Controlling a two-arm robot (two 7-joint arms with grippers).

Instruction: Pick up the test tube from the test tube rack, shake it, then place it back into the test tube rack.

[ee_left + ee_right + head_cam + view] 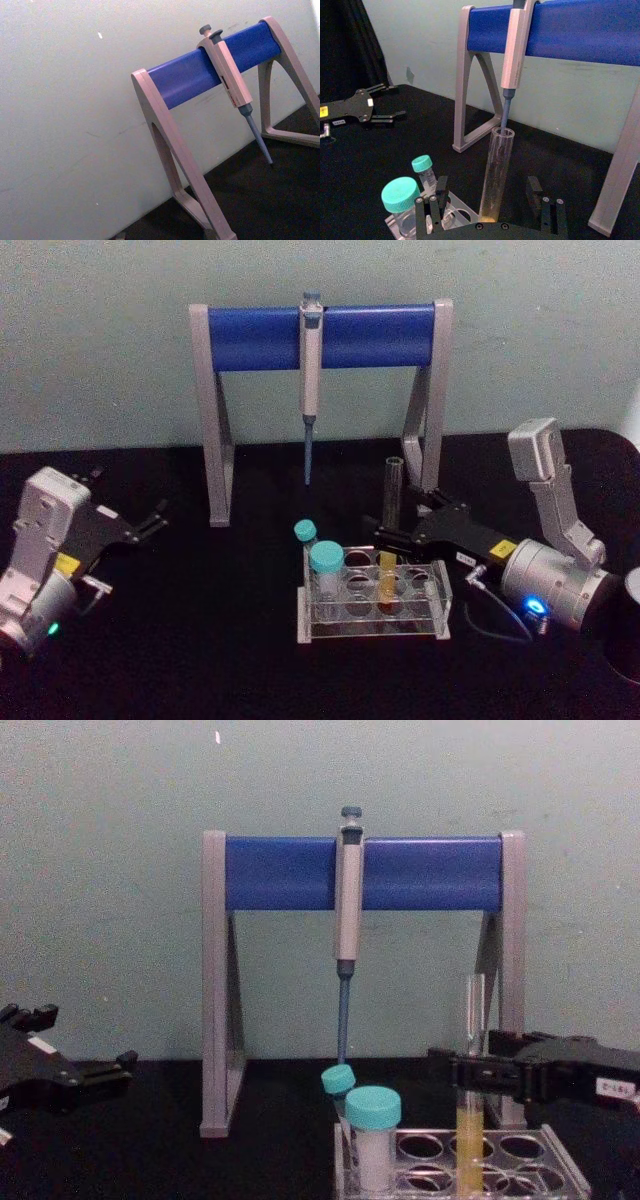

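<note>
My gripper will shake the test tube, and the liquid should stay in because the yellow-orange liquid (469, 1150) is far below the test tube's open rim (475, 977).
The test tube (390, 508) stands upright in the clear test tube rack (370, 635), with yellow-orange liquid in its lower part. My right gripper (386, 545) is open and straddles the tube just above the rack. In the right wrist view the test tube (497, 165) rises between the two fingers (441, 192) with a gap on each side. The chest view has the test tube (471, 1010) in the test tube rack (560, 1160), with the right gripper (460, 1072) level with its middle. My left gripper (150, 523) rests open at the far left of the table.
Two teal-capped tubes (326, 560) sit in the rack's left end. Behind the rack stands the grey-and-blue pipette stand (320, 335) with a pipette (311, 370) hanging from it, tip behind the teal-capped tubes. A cable (490, 612) loops beside the right arm.
</note>
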